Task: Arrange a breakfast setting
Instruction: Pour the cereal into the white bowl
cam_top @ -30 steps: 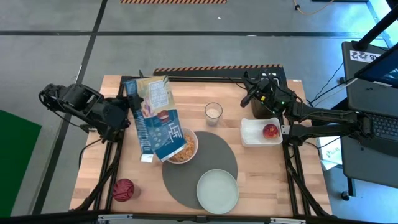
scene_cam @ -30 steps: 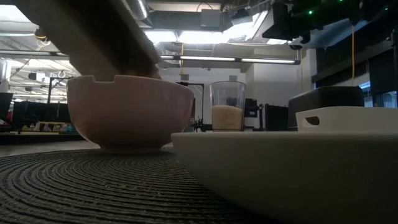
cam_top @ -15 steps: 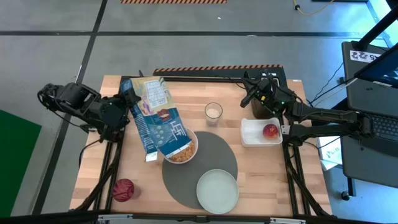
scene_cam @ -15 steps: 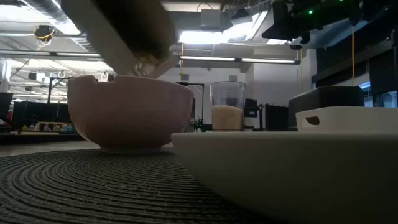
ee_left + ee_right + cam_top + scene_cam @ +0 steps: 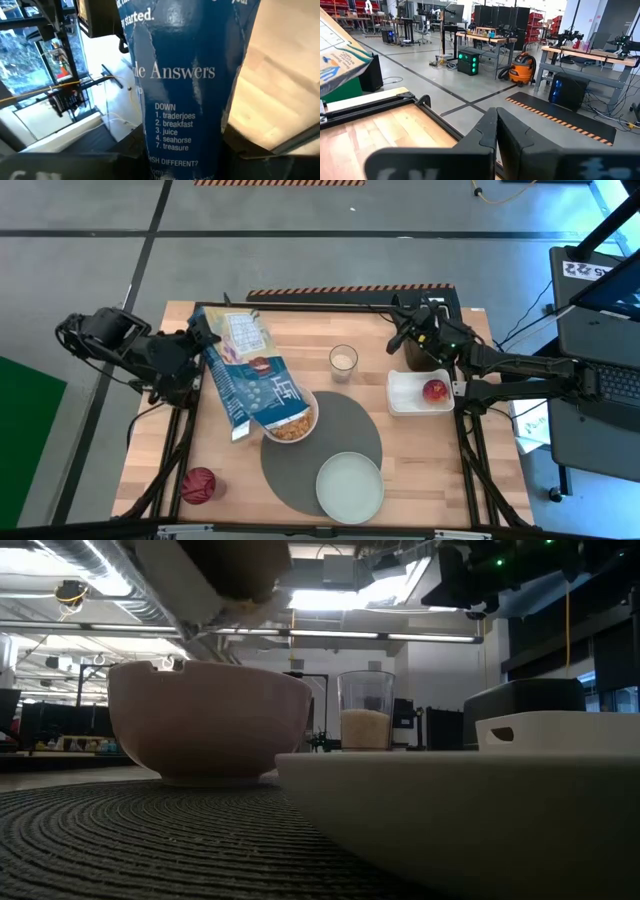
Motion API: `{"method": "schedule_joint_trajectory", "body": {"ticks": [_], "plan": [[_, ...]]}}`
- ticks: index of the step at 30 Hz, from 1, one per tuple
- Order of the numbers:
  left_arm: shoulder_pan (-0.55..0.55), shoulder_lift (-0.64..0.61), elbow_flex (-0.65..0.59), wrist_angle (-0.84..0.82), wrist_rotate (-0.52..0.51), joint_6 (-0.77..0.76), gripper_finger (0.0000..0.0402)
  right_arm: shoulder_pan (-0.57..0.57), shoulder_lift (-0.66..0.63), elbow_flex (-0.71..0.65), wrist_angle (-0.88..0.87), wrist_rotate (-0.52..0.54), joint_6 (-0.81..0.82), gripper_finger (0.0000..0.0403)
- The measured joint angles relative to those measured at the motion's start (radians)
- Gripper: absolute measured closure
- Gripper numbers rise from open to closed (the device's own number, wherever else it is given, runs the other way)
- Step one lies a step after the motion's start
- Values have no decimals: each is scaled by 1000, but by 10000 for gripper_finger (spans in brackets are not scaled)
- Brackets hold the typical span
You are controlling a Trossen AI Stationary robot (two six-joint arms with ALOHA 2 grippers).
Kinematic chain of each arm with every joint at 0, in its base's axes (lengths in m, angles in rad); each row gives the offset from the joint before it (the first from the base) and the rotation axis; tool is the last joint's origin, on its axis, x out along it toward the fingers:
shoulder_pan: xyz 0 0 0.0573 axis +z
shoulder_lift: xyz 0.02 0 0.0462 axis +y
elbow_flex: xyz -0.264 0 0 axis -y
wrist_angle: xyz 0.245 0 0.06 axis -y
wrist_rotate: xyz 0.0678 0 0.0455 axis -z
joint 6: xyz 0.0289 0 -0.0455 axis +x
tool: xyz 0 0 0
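Observation:
I should turn the tipped cereal box upright with my left gripper and stand it beyond the glass of milk, because cereal already fills the pink bowl [image 5: 291, 429] under the cereal box.
My left gripper [image 5: 200, 348] is shut on the blue cereal box [image 5: 250, 375], which slants over the table's left half, its lower end above the pink bowl [image 5: 292, 420]. The bowl holds cereal and sits on the far left edge of the round dark-grey mat [image 5: 335, 442]. The pale-green plate [image 5: 350, 485] rests on the mat's near edge. The glass of milk [image 5: 343, 361] stands beyond the mat. My right gripper [image 5: 408, 332] is shut and empty above the black toaster [image 5: 425, 352]. Spoon and bagel are out of view. My left gripper pinches the cereal box between its two fingers near the box's far, raised end [image 5: 185, 125], one finger on each side of the printed blue face. The fingers come slanting down from the table's left. The box is lifted clear and tilted, its lower end [image 5: 215, 570] above the bowl's rim.
A white rectangular tray [image 5: 405, 395] at the right holds a small red round fruit [image 5: 435, 390]. A dark-red round thing [image 5: 198, 485] lies at the near left corner. In the low view the plate [image 5: 460, 810] fills the foreground beside the bowl [image 5: 208, 720].
My left gripper has drawn back toward the table's left edge with the cereal box. The box's lower end has risen off the bowl's rim, and the box has turned to lie more slantwise.

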Motion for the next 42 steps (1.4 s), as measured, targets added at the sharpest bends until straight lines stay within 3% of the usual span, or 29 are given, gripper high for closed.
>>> {"method": "schedule_joint_trajectory", "body": {"ticks": [5, 15, 22, 26, 29, 33, 38, 42], "plan": [[1, -46, 0, 0, 40, -78, 283, 0, 0, 0, -13, -48, 8, 393], [1, -156, 0, -1, 125, -286, 283, 0, 0, 0, -21, -43, 8, 393], [1, -229, 0, -2, 168, -475, 283, 0, 0, 0, -26, -43, 8, 393], [1, -262, 0, 8, 186, -669, 283, 0, 0, 0, -26, -39, 8, 393], [1, -271, -17, 124, 167, -750, 283, 0, 0, 0, -25, -24, 8, 393], [0, -291, -102, 364, 172, -751, 289, 0, 0, 0, -24, -14, 8, 393], [1, -309, -285, 545, 155, -758, 290, 0, 0, 0, -10, -14, 7, 393], [13, -319, -459, 781, 121, -851, 291, 0, 0, 0, 12, -14, 7, 393]]}}
